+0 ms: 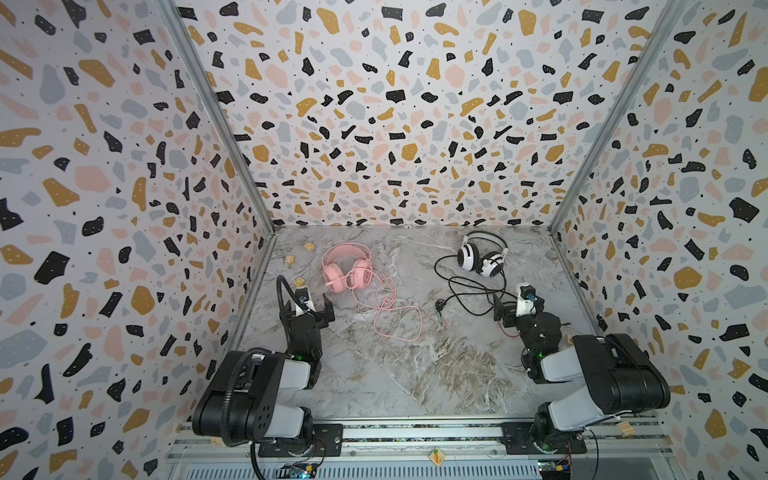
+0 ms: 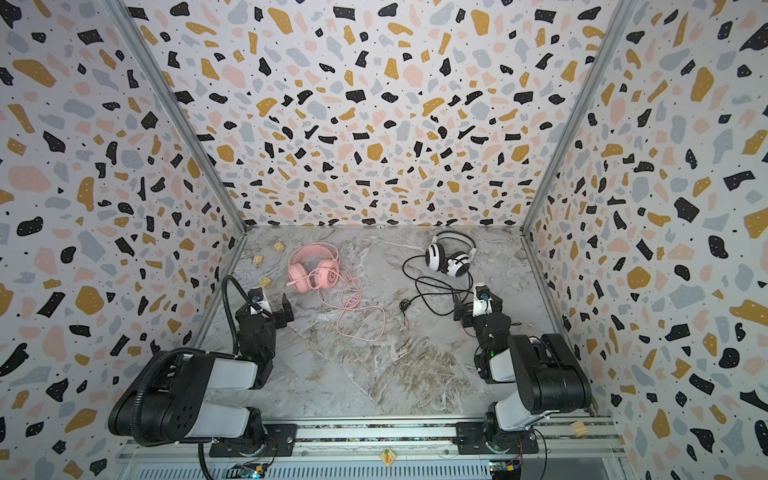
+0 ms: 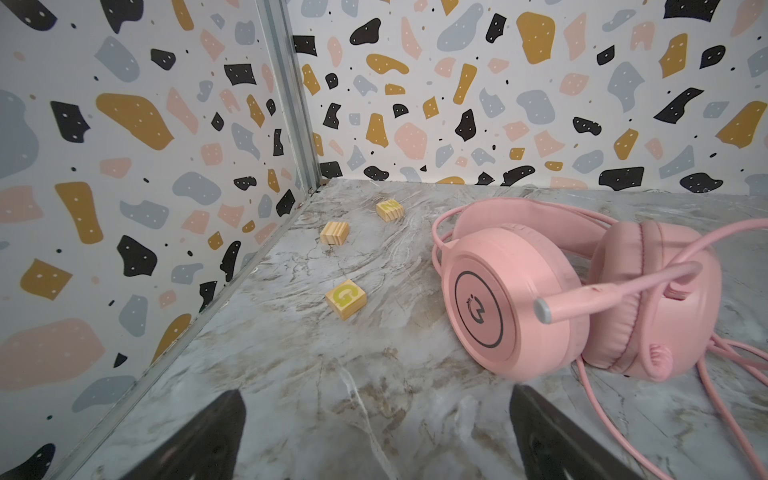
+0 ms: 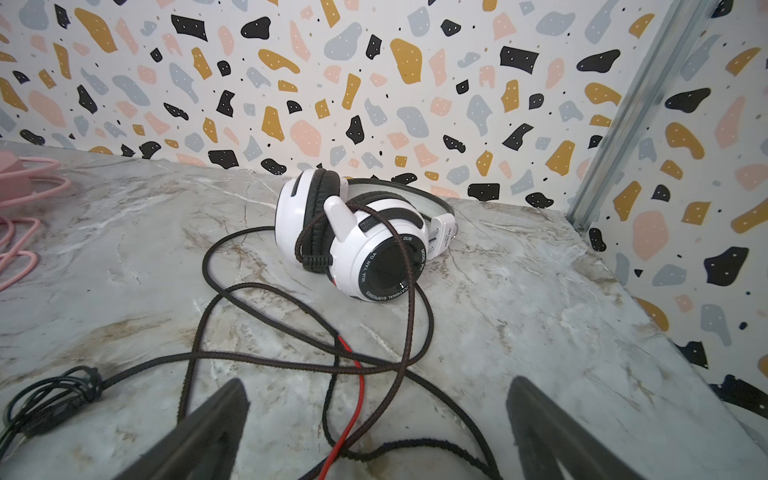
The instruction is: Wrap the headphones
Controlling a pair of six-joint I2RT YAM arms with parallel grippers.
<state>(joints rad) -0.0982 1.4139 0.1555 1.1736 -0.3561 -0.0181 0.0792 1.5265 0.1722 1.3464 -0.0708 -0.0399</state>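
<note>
The robot's right gripper should pull the pink headphones (image 1: pixel 345 267) by the inner earcup (image 1: pixel 362 273) toward the middle before wrapping, because they lie far back on the left gripper's side.
The pink headphones (image 1: pixel 347 266) (image 2: pixel 313 270) lie at the back left of the marble table, their pink cord (image 1: pixel 395 316) strewn in loose loops toward the middle. In the left wrist view the pink headphones (image 3: pixel 519 299) sit just ahead of one finger. My left gripper (image 1: pixel 307 309) (image 3: pixel 376 392) is open and empty, a short way in front of them. The white-and-black headphones (image 1: pixel 482 257) (image 4: pixel 365 241) lie at the back right, with their black cord (image 1: pixel 469 295) (image 4: pixel 291 357) tangled before them. My right gripper (image 1: pixel 519 307) (image 4: pixel 378 382) hovers open over the cord loops, holding nothing.
Three small wooden blocks (image 3: pixel 345 298) (image 3: pixel 334 232) (image 3: pixel 390 210) lie near the back left corner by the left wall. A thin red wire (image 4: pixel 353 395) runs among the black cord under the right gripper. Patterned walls (image 1: pixel 124 208) enclose three sides of the table.
</note>
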